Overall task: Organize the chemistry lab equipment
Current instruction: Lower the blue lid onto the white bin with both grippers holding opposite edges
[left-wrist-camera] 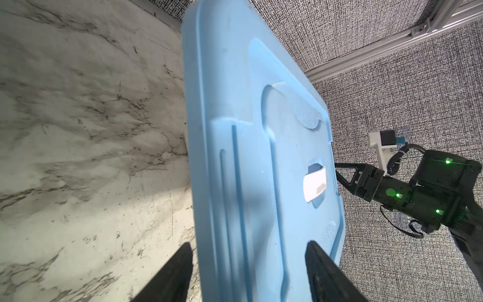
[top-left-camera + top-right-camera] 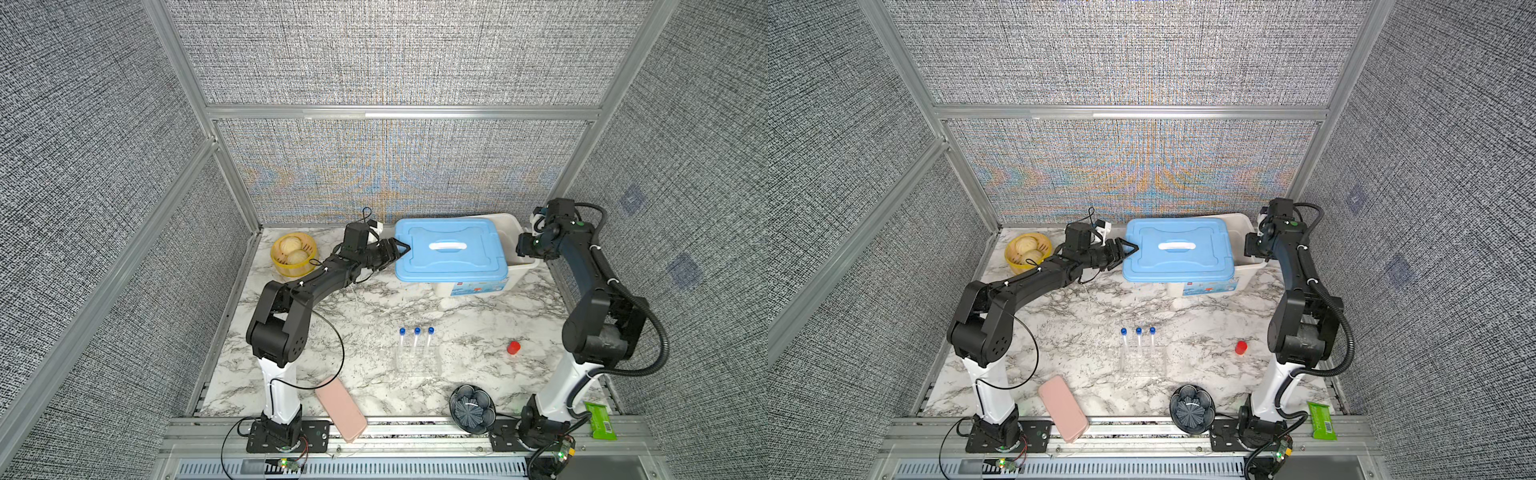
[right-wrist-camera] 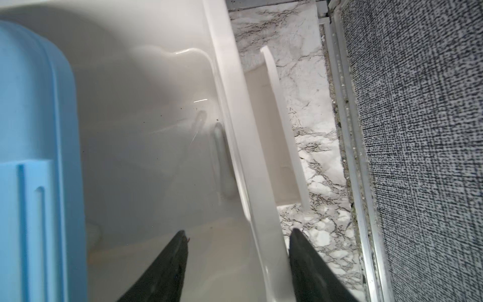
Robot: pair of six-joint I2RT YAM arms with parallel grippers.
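Observation:
The blue lid is too far over toward my left gripper and leaves the white bin's end open [image 2: 514, 240], so next my right gripper pushes the bin's side [image 3: 254, 146] toward the lid.
Three clear tubes with blue caps [image 2: 417, 337] [image 2: 1138, 337] stand upright in a small clear rack [image 2: 417, 360] mid-table, away from both arms. My left gripper [image 2: 405, 248] [image 1: 249, 245] is at the back, open around the left edge of a blue lid [image 2: 451, 249] [image 1: 261, 146], one finger under it and one on top. The lid sits shifted left over a white bin [image 2: 521, 272] [image 3: 146, 125]. My right gripper [image 3: 239, 232] stands open astride the bin's right wall, one finger inside and one outside.
A yellow steamer basket with buns [image 2: 293, 254] sits back left beside my left arm. A pink case [image 2: 340, 409] overhangs the front edge. A dark bowl [image 2: 472, 409], a small red cap [image 2: 513, 347] and a green packet [image 2: 599, 419] lie front right.

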